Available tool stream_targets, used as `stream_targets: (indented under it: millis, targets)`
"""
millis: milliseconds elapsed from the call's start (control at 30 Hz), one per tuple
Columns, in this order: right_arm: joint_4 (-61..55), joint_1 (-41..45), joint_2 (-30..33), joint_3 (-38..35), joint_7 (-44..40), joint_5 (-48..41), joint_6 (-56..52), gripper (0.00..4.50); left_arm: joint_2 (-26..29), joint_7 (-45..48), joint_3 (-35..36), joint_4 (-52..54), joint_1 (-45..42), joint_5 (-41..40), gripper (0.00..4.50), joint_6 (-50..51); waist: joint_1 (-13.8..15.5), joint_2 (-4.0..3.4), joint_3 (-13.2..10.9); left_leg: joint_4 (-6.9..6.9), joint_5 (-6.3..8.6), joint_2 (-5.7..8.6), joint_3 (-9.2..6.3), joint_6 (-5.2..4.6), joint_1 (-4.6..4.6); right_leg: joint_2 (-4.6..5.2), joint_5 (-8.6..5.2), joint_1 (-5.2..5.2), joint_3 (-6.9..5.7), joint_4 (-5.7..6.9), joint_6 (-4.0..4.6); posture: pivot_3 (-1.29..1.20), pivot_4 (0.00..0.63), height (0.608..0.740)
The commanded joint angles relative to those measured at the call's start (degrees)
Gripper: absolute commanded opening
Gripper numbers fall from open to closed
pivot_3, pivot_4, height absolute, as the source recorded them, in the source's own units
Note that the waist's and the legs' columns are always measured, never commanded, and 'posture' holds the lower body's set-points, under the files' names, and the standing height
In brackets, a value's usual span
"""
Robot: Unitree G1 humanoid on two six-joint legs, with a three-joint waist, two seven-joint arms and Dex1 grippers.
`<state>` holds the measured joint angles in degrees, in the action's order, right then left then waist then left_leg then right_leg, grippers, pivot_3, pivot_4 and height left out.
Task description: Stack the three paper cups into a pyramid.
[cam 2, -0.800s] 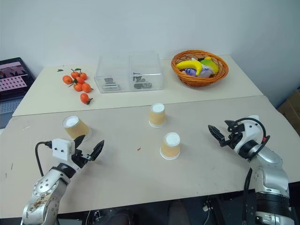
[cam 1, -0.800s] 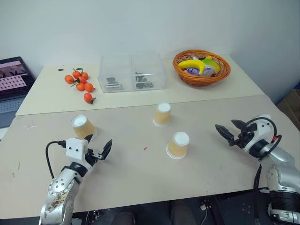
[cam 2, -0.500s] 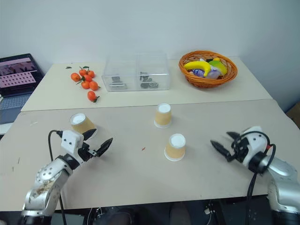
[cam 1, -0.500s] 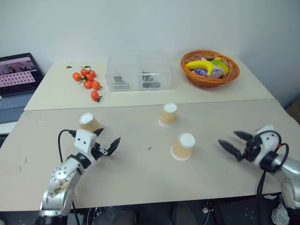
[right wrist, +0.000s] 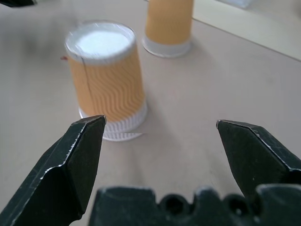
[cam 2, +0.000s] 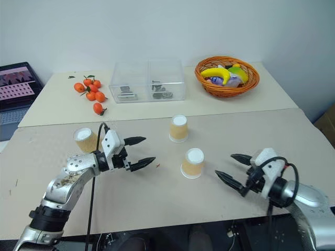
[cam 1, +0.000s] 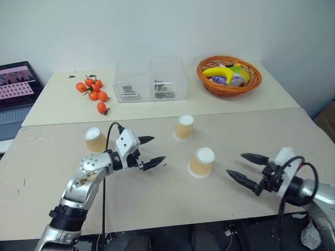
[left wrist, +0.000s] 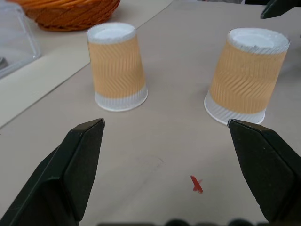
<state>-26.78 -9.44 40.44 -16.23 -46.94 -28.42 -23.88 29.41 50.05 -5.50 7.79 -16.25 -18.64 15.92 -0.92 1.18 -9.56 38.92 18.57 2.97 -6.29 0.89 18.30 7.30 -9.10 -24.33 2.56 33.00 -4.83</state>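
The robot's right gripper has a clear gap (cam 1: 191,147) from the middle cup to the rear cup, so it should keep going toward the middle cup's side (cam 1: 200,167) and close around it.
Three tan paper cups stand upside down and apart on the beige table (cam 1: 157,204). One cup (cam 1: 201,161) is near the middle, a second cup (cam 1: 183,127) stands farther back, and the third cup (cam 1: 94,139) sits at the left. My left gripper (cam 1: 151,151) is open, between the left cup and the middle cup, pointing right toward the two cups seen ahead in its wrist view (left wrist: 248,76) (left wrist: 116,66). My right gripper (cam 1: 242,167) is open, to the right of the middle cup, pointing left at it (right wrist: 106,77). Neither gripper holds anything.
On the rear table lie several small orange-red fruits with green leaves (cam 1: 93,94), a clear plastic box (cam 1: 150,79) and a wicker basket (cam 1: 228,75) with a banana and other fruit. A laptop (cam 1: 15,89) stands at the far left. A small red mark (left wrist: 196,184) is on the table.
My left gripper has reached forward and to the right, past the left cup, toward the middle of the table. My right gripper has moved left, closer to the middle cup. The cups stayed put.
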Motion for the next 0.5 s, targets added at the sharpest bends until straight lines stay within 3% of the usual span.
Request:
stream_targets:
  millis: [33,500]
  targets:
    - [-1.1,1.3,-1.0,1.0,1.2,-0.8,-0.5,4.46,0.5,-0.4,0.9,-0.1,-0.4,0.9,4.5,-1.2,0.1,0.01,0.0,0.02,0.0,0.01,-0.01,0.0,-0.04,0.0,0.17,-0.11,0.0,-0.03,0.27,0.0,0.15,0.738]
    - [-0.4,6.9,-4.2,8.0,0.5,-2.6,-2.2,4.46,1.6,-2.9,2.8,2.4,3.6,0.7,4.5,-0.1,0.2,0.02,0.0,0.03,0.01,0.0,-0.02,-0.01,-0.03,0.01,-0.04,-0.05,-0.02,0.01,-0.06,0.0,0.15,0.738]
